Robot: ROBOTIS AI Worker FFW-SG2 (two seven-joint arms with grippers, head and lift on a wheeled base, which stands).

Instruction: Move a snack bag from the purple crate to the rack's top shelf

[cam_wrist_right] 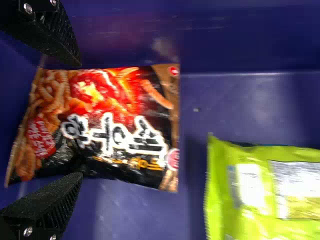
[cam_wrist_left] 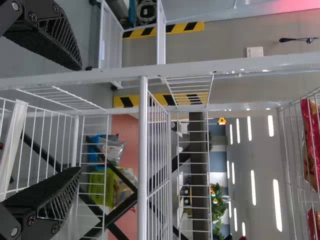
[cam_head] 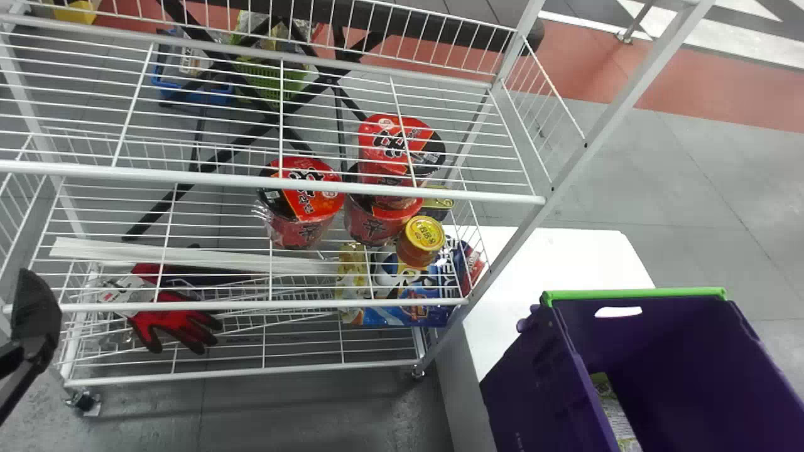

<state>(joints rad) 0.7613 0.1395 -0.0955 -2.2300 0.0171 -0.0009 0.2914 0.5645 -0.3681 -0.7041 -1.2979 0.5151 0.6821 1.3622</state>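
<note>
I expect the red and black snack bag (cam_wrist_right: 100, 127) to bunch up where my right gripper straddles one end (cam_wrist_right: 44, 122) and to keep its far end spread when I lift.
In the head view my left gripper (cam_head: 36, 314) is at the far left, beside the white rack (cam_head: 440, 196). The left wrist view has that gripper (cam_wrist_left: 77, 119) open, with nothing between its fingers. Inside the purple crate (cam_head: 691, 351), my right gripper (cam_wrist_right: 77, 120) stands open over a red and black snack bag (cam_wrist_right: 112, 125), one finger toward each long side. The bag lies flat on the crate floor (cam_wrist_right: 235, 105); whether the fingers touch it I cannot tell. A lime-green bag (cam_wrist_right: 255, 185) lies apart from it. Red bags (cam_wrist_left: 311, 135) sit high on the rack.
Red noodle cups (cam_head: 301, 201), a yellow-lidded can (cam_head: 422, 238) and a blue pack (cam_head: 408, 307) stand on the rack's lower levels, with red gloves (cam_head: 173, 320) at the left. The crate rests on a white table (cam_head: 565, 257) right of the rack post.
</note>
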